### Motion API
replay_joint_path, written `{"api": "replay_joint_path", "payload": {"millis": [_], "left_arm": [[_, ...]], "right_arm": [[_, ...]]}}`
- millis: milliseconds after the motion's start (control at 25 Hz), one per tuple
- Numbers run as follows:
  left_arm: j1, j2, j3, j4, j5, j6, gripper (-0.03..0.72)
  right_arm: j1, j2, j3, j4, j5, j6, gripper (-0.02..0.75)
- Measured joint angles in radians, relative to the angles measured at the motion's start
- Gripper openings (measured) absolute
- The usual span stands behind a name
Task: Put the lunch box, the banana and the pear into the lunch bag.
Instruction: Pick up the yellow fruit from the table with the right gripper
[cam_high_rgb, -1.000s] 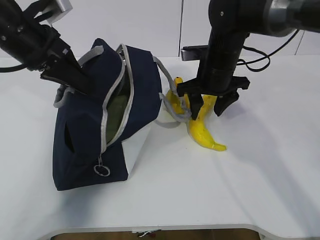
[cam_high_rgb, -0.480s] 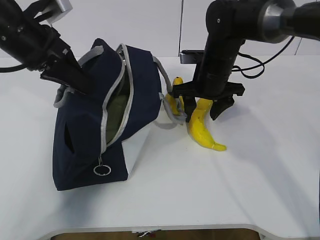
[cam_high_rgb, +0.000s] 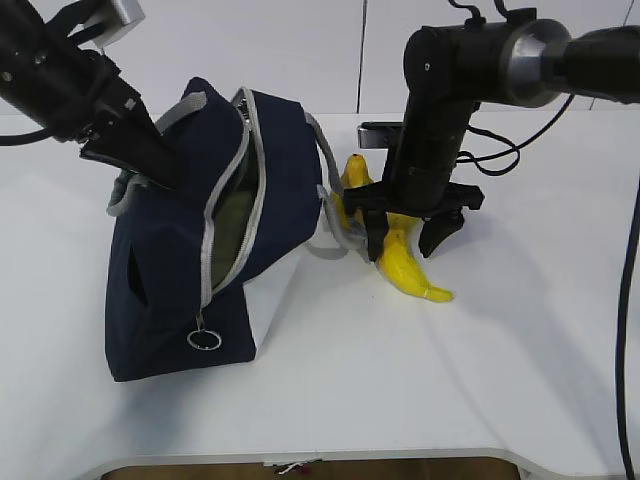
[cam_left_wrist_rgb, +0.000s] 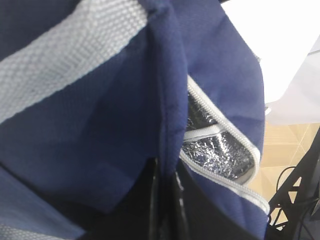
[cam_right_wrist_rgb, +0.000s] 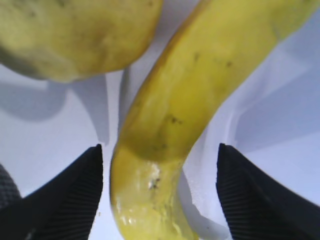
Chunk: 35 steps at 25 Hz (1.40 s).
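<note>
The open zipper leaves a long narrow gap, so the banana will settle lengthwise inside the lunch bag when I lower it in.
The navy lunch bag lies tilted on the white table with its zipper open. A green surface, the lunch box, shows inside it. My left gripper is shut on the bag's upper rim; in the left wrist view its jaws pinch a fold of blue fabric beside the silver lining. The banana lies right of the bag. My right gripper stands open over it, one finger on each side of the banana, not touching. The pear sits just behind, also top left.
A grey webbing handle of the bag loops on the table between the bag and the fruit. The table's front edge runs along the bottom. A ring pull hangs at the bag's lower front.
My right gripper has come down around the banana with its jaws already open. The left gripper and the bag have not moved.
</note>
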Motion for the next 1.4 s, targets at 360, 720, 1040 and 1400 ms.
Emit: {"api": "replay_joint_path", "payload": {"millis": [360,720,1040,1400], "left_arm": [[0.000,0.000,0.000,0.002,0.000,0.000,0.000],[0.000,0.000,0.000,0.002,0.000,0.000,0.000],[0.000,0.000,0.000,0.002,0.000,0.000,0.000],[0.000,0.000,0.000,0.002,0.002,-0.055,0.000]], "right_arm": [[0.000,0.007,0.000,0.000,-0.002,0.002,0.393],[0.000,0.007,-0.002,-0.004,0.012,0.002,0.307],[0.000,0.010,-0.091,-0.082,0.034,-0.027,0.307],[0.000,-0.116,-0.117,-0.074,0.039,-0.050,0.306]]}}
